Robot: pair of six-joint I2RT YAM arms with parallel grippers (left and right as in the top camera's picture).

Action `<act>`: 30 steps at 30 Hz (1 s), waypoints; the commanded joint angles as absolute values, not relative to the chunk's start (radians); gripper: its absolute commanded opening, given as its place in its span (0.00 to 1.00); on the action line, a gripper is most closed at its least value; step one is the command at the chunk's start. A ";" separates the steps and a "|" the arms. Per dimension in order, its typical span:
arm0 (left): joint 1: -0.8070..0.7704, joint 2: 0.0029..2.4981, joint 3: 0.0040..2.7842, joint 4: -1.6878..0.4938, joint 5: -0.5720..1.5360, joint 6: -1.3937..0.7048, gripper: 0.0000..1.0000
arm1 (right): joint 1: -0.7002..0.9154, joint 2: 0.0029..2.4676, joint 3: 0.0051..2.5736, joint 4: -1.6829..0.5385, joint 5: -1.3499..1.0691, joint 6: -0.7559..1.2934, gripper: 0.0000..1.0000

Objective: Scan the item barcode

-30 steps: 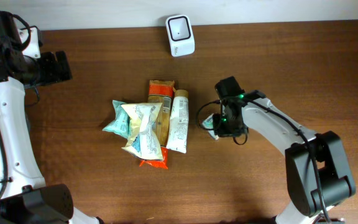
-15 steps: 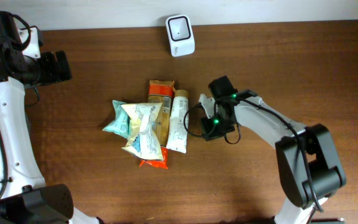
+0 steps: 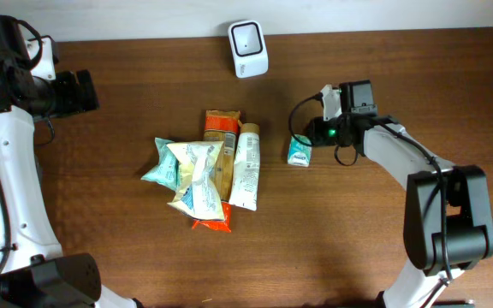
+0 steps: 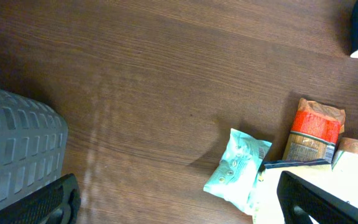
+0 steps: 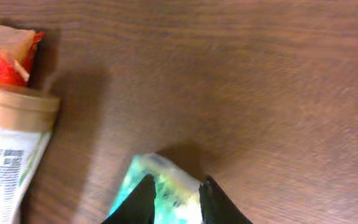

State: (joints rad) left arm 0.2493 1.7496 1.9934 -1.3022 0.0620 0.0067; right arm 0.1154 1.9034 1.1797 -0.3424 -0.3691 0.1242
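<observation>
The teal packet's edge has my right gripper's fingers close together at it, so I should open them, move over the packet's end nearer my base and pinch there before scanning.
A small teal packet lies flat on the wooden table, right of the pile. My right gripper reaches it from the right. In the right wrist view the fingertips straddle the near part of the teal packet, and teal also shows outside the left finger. The right gripper stands slightly open over the packet. The white barcode scanner stands at the back edge. My left gripper is wide open at the far left, and nothing lies between the left gripper's fingers.
A pile sits mid-table: a teal bag, a white and yellow bag, an orange packet and a white tube. The tube's brown cap is left of the teal packet.
My right gripper has swung from beside the pile back and to the right. The teal packet has moved a little toward the back with it and now shows uncovered. The left arm has not moved.
</observation>
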 commanded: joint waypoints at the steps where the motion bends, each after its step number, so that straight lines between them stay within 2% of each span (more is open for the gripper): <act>1: 0.252 1.746 1.998 -1.303 0.056 0.015 0.99 | 0.086 1.903 1.232 -0.481 -0.503 0.252 0.44; 5: 0.252 1.746 1.998 -1.303 0.056 0.015 0.99 | 0.060 1.903 1.246 -0.645 -0.589 0.324 0.47; 11: 0.252 1.746 1.998 -1.303 0.056 0.015 0.99 | 0.153 1.905 1.196 -0.601 -0.345 0.545 0.47; 19: 0.252 1.746 1.998 -1.303 0.056 0.015 0.99 | 0.157 1.940 1.176 -0.559 -0.304 0.567 0.45; 25: 0.252 1.746 1.998 -1.303 0.056 0.015 0.99 | 0.156 1.986 1.176 -0.557 -0.363 0.567 0.30; 27: 0.252 1.746 1.998 -1.303 0.056 0.015 0.99 | 0.156 1.986 1.176 -0.558 -0.363 0.567 0.21; 29: 0.252 1.746 1.998 -1.303 0.056 0.015 0.99 | 0.157 1.986 1.176 -0.557 -0.363 0.566 0.04; 30: 0.252 1.746 1.998 -1.303 0.056 0.015 0.99 | 0.157 1.986 1.176 -0.556 -0.366 0.564 0.04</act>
